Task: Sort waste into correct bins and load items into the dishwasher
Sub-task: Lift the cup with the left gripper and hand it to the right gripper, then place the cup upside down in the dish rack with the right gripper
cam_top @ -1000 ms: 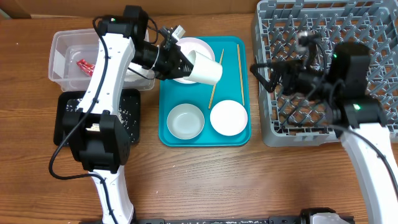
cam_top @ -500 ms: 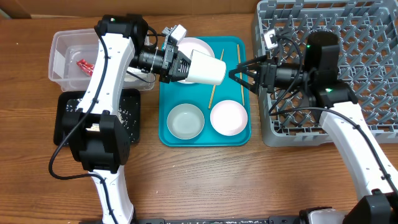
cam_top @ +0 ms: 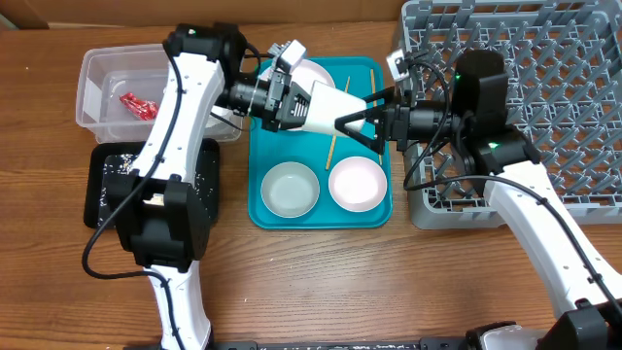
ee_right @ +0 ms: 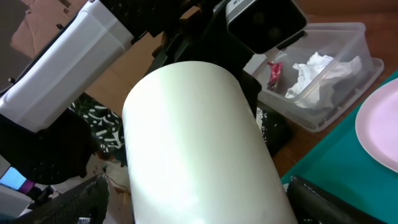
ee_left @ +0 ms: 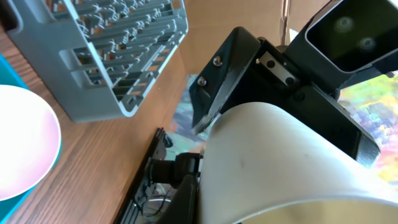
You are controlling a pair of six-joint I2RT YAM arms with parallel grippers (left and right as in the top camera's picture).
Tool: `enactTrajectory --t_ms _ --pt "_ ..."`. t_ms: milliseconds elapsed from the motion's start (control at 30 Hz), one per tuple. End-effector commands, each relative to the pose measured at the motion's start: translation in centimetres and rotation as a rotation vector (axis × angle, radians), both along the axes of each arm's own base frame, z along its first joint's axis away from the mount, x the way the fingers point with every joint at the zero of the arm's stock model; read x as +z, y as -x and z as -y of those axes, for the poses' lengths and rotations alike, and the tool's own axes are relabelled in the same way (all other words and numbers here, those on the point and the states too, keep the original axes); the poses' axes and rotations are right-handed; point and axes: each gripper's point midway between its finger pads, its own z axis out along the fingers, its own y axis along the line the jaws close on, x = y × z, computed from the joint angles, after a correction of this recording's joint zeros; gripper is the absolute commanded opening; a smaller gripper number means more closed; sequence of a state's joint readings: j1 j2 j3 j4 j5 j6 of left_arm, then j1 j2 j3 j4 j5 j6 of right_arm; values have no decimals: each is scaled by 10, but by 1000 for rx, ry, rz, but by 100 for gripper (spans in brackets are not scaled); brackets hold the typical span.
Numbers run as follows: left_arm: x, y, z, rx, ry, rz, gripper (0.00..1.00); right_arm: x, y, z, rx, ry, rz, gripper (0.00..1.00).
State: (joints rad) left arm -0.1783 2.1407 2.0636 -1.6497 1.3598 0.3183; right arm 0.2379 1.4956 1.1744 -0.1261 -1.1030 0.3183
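My right gripper should take the cup's loose end (cam_top: 352,111) and load the cup, because my left gripper is holding the small white cup (cam_top: 326,109) far from the grey dish rack.
My left gripper (cam_top: 299,102) is shut on the small white cup (cam_top: 326,107) and holds it on its side above the teal tray. My right gripper (cam_top: 352,120) is open, with a finger on each side of the cup's free end. In the right wrist view the cup (ee_right: 199,143) fills the space between my fingers (ee_right: 81,199). The white bowl (cam_top: 290,189), the small pink bowl (cam_top: 357,184) and two chopsticks (cam_top: 331,148) lie on the tray. The large plate (cam_top: 311,71) is partly hidden. The red wrapper (cam_top: 137,104) and the napkin (ee_right: 317,67) lie in the clear tub (cam_top: 92,73).
The grey dish rack (cam_top: 554,58) stands at the right, behind my right arm. The black tray (cam_top: 102,185) with rice grains sits in front of the clear tub. The teal tray (cam_top: 262,216) lies between the bins and the rack.
My right arm swung left from over the rack to the cup, and its open fingers now straddle it. My left gripper carried the cup a little to the right.
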Motion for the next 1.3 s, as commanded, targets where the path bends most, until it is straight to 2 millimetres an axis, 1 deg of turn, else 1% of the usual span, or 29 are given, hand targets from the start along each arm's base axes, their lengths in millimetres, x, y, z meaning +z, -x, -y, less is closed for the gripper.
enactTrajectory --t_ms 0,67,133,200,300,333,367,433,500,533,633,700,800,833,933,1033,1133,1267 --pt "24 7 7 -18 69 87 4 12 -2 -2 -11 -11 17 91" --pt "24 7 8 -21 70 89 4 12 -2 -2 -12 -13 20 87" --pt "24 7 8 -21 70 89 4 13 -2 -2 -12 -14 23 80" --pt "24 7 8 -22 70 89 4 13 -2 -2 -11 -15 25 70" --pt "24 7 8 -22 70 92 6 14 -2 -2 -10 -19 17 64" --pt "24 7 8 -22 70 92 10 14 -2 -2 -11 -21 14 64" --pt "24 7 8 -21 71 94 24 14 -2 -2 -11 -21 14 63" --pt "24 6 8 -21 72 100 40 14 -2 -2 -11 -22 11 61" --pt "23 5 8 -22 72 113 51 14 -2 -2 -11 -22 10 56" --pt "22 4 8 -22 69 121 55 15 -3 -1 -16 -23 3 55" --pt "22 -1 3 -8 69 135 63 16 -9 8 -47 -29 -17 54" --pt "22 -8 -6 16 69 147 67 19 -13 19 -80 -34 -33 54" --pt "19 -21 -27 68 48 166 70 17 -26 46 -200 -16 -82 54" --pt "15 -27 -35 86 25 180 71 13 -30 58 -261 3 -110 54" --pt "1 -39 -62 136 -63 198 73 7 -33 88 -411 53 -175 54" --pt "-9 -48 -84 178 -124 208 73 0 -29 114 -556 119 -236 54" --pt "-17 -54 -103 211 -182 216 72 -5 -18 145 -738 236 -319 53" --pt "-34 -56 -118 217 -300 214 70 3 0 176 -913 404 -392 53"
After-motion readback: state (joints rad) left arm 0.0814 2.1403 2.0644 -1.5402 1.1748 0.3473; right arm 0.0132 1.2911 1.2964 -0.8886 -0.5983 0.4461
